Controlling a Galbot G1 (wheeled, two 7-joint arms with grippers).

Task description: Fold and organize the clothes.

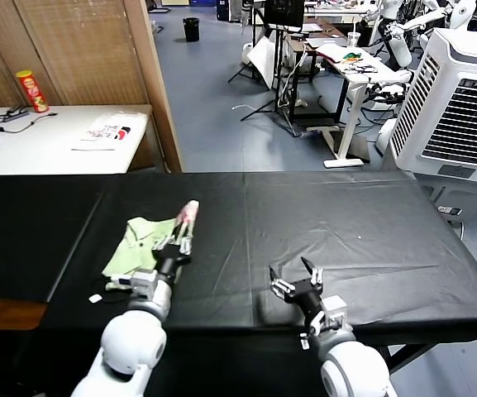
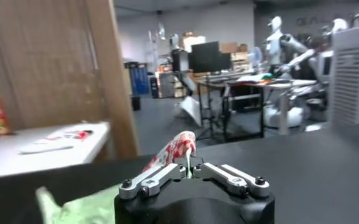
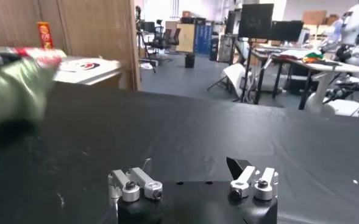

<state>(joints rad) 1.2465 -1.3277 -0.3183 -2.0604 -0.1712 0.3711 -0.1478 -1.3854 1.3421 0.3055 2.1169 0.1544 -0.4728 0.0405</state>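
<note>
The shirt (image 1: 135, 244) is far from the middle of the table, so the robot's left gripper should put the checked patch (image 1: 189, 212) down before the right gripper pulls the shirt there.
The clothes are one pale green shirt (image 1: 141, 245) lying bunched on the left part of the black table (image 1: 362, 223). Its red-pink checked patch (image 1: 188, 212) sticks up at the far edge. My left gripper (image 1: 177, 243) is at the shirt's right edge, shut on a thin fold of the green fabric. In the left wrist view the fold stands between the gripper's (image 2: 188, 171) fingers, with the checked patch (image 2: 175, 150) just beyond. My right gripper (image 1: 298, 277) rests open near the table's front edge, well right of the shirt. It is empty in its own view (image 3: 190, 165), with the shirt (image 3: 14, 88) far off.
A white side table (image 1: 23, 149) at the back left carries a red can (image 1: 31, 89) and a white printed packet (image 1: 106, 131). A wooden partition (image 1: 147, 74) stands behind it. A white cooling unit (image 1: 461, 107) stands past the table's right end.
</note>
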